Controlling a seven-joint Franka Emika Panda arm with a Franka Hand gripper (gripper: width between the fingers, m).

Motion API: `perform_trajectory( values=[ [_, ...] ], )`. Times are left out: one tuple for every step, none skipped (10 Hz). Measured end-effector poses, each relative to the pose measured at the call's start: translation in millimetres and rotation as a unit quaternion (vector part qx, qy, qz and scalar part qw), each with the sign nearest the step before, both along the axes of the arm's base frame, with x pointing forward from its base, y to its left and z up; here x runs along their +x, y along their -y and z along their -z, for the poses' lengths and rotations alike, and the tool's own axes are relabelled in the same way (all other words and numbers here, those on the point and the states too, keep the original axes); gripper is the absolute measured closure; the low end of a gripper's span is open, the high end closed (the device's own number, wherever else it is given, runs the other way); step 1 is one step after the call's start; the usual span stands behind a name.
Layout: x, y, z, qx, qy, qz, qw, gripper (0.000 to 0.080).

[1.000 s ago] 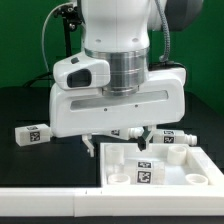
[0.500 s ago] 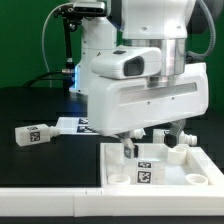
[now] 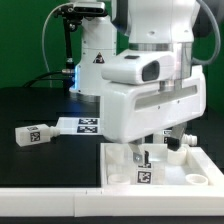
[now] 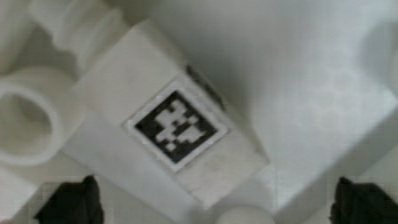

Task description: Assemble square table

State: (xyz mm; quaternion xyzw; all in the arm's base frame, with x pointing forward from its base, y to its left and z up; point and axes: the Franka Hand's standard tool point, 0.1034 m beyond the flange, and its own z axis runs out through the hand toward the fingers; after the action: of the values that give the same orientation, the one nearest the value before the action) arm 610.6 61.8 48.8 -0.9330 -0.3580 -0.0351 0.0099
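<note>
The white tagged leg (image 3: pixel 145 173) will come free right away when I lift it, because the ridged end (image 4: pixel 80 28) is clear of the round corner socket.
The white square table top (image 3: pixel 205 178), with a raised rim and a tagged leg lying in it, lies at the front on the exterior view's right. My gripper (image 3: pixel 162 148) hangs low over its back part, fingers spread wide and open. In the wrist view a white tagged leg (image 4: pixel 178 125) lies slantwise below the gripper (image 4: pixel 217 205), between the two dark fingertips (image 4: pixel 71 203) and touching neither. A round corner socket (image 4: pixel 32 112) shows beside it. Another tagged leg (image 3: pixel 32 135) lies on the black table at the exterior view's left. The hand hides much of the top's back edge.
The marker board (image 3: pixel 84 124) lies flat behind the top, left of the arm. A long plain white rail (image 3: pixel 50 203) runs along the front edge. The arm's base and cables (image 3: pixel 62 50) stand at the back left.
The arm has swung toward the exterior view's right and risen slightly over the table top. The fingers stay open. The leg at the left has not moved.
</note>
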Motion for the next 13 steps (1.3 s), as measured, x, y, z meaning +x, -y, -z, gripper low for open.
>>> perform_trajectory(
  values=[
    [5.8,-8.2,2.6,0.001,0.004,-0.030,1.000,0.0151],
    [6.7,-12.2,6.9,0.003,0.007,-0.037,0.999,0.0151],
    [3.5,-9.1,14.3,0.003,0.011,-0.036,0.999,0.0151],
    [-2.5,-0.9,21.2,0.002,0.010,-0.035,0.999,0.0151],
    [-7.2,4.4,24.9,0.002,0.006,-0.032,0.999,0.0151],
    [-9.5,4.7,26.6,0.002,0.007,-0.032,0.999,0.0151],
    [-12.5,10.1,29.3,0.001,0.005,-0.032,0.999,0.0151],
    [-13.2,17.6,30.9,0.001,0.003,-0.032,0.999,0.0151],
    [-13.2,19.1,31.1,0.000,0.003,-0.030,1.000,0.0151],
    [-13.2,18.7,31.1,0.000,0.003,-0.030,1.000,0.0151],
    [-13.2,18.8,31.1,0.000,0.003,-0.030,1.000,0.0298],
    [-13.1,17.8,30.9,0.001,0.003,-0.031,1.000,0.0436],
    [-10.6,9.2,26.0,0.002,0.004,-0.018,1.000,0.0517]
  ],
)
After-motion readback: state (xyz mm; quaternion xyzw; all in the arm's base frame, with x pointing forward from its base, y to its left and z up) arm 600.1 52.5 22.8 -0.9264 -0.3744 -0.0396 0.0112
